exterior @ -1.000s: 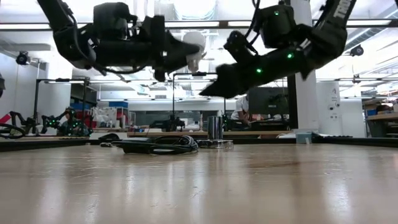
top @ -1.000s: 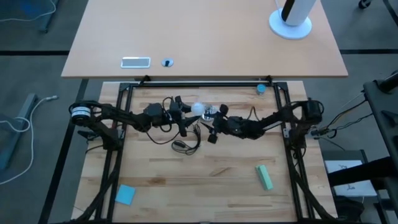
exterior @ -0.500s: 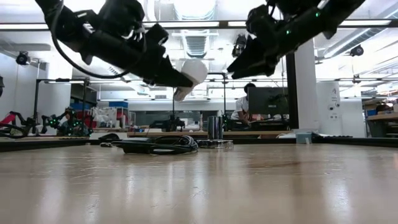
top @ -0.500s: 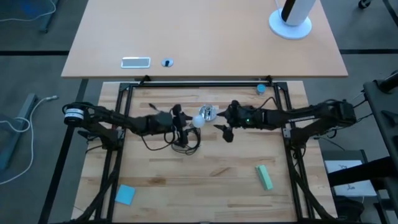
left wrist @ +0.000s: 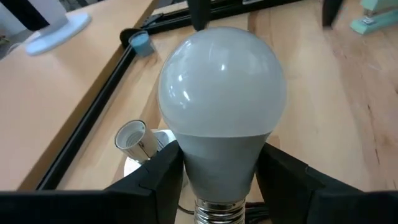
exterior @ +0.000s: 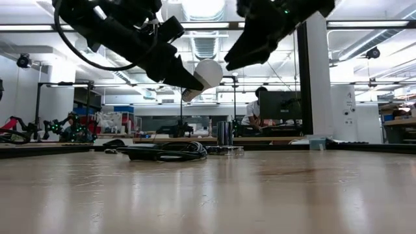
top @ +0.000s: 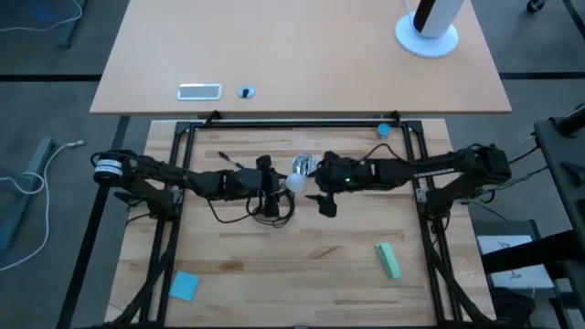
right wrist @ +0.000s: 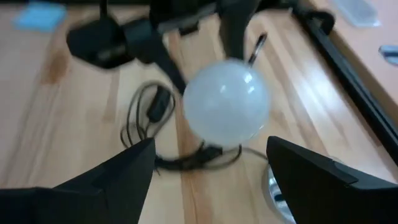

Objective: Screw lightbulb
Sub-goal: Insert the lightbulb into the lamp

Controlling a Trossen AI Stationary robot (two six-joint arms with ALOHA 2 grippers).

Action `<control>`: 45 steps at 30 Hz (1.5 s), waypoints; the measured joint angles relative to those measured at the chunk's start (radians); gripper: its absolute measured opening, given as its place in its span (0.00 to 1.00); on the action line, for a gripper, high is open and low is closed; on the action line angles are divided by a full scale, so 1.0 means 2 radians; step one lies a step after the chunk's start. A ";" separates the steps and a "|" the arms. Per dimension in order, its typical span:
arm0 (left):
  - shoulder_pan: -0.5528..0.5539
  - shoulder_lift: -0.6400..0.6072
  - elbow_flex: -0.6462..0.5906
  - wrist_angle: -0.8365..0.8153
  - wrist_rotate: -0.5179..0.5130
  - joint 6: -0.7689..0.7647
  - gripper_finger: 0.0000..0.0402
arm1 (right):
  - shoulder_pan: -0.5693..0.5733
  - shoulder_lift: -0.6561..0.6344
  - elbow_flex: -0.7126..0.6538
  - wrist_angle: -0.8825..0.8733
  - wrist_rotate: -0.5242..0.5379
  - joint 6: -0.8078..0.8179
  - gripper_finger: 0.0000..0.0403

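Observation:
My left gripper is pinching the tilted lightbulb's neck (left wrist: 221, 167) by its screw base, so next my right gripper takes hold of the lightbulb's globe (exterior: 209, 73) and turns the base down over the socket.
The frosted-white lightbulb (top: 294, 181) is held in the air by my left gripper (top: 277, 183), above the middle of the table; it fills the left wrist view (left wrist: 221, 81). The round silver socket (top: 303, 165) stands on the table just beyond it, also in the left wrist view (left wrist: 132, 137), with its black cord (top: 270, 210) coiled nearby. My right gripper (top: 322, 190) is open just right of the bulb. In the right wrist view its fingers stand apart on either side of the globe (right wrist: 227, 102), with a gap to it. My left gripper pinches the bulb's grey neck (left wrist: 217, 165), just above the screw base, between its two fingers (left wrist: 163, 180). The fingers come from the table's left, slanting down. The bulb is lifted clear and tilted, with its globe (exterior: 209, 71) toward the right and its base lower.
A green block (top: 388, 259) lies at the near right and a blue pad (top: 185, 285) at the near left. A small blue cap (top: 383, 131) sits by the black frame rail (top: 302, 123) at the far right. Another desk stands beyond the rail.
My left gripper has moved toward the near edge and slightly right and has tipped, so the bulb now slants with its globe toward the right. My right gripper has risen and moved left toward the bulb, staying open.

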 joint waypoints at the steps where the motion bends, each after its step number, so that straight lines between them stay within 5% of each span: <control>1: 0.000 0.000 0.000 0.000 0.000 0.001 0.44 | 0.001 0.011 0.013 -0.003 0.000 -0.004 0.77; 19: -0.019 0.000 -0.002 0.007 0.001 -0.006 0.43 | 0.001 0.118 0.127 -0.067 0.023 -0.048 0.76; 31: -0.019 0.000 -0.006 0.009 -0.001 -0.013 0.46 | 0.001 0.107 0.137 -0.088 0.026 -0.053 0.55; 40: -0.020 0.000 -0.012 -0.001 -0.032 -0.037 0.49 | -0.043 0.107 0.191 -0.243 0.054 -0.034 0.53; 45: -0.019 0.000 -0.012 0.000 -0.033 -0.046 0.51 | -0.103 0.107 0.218 -0.300 0.023 -0.033 0.53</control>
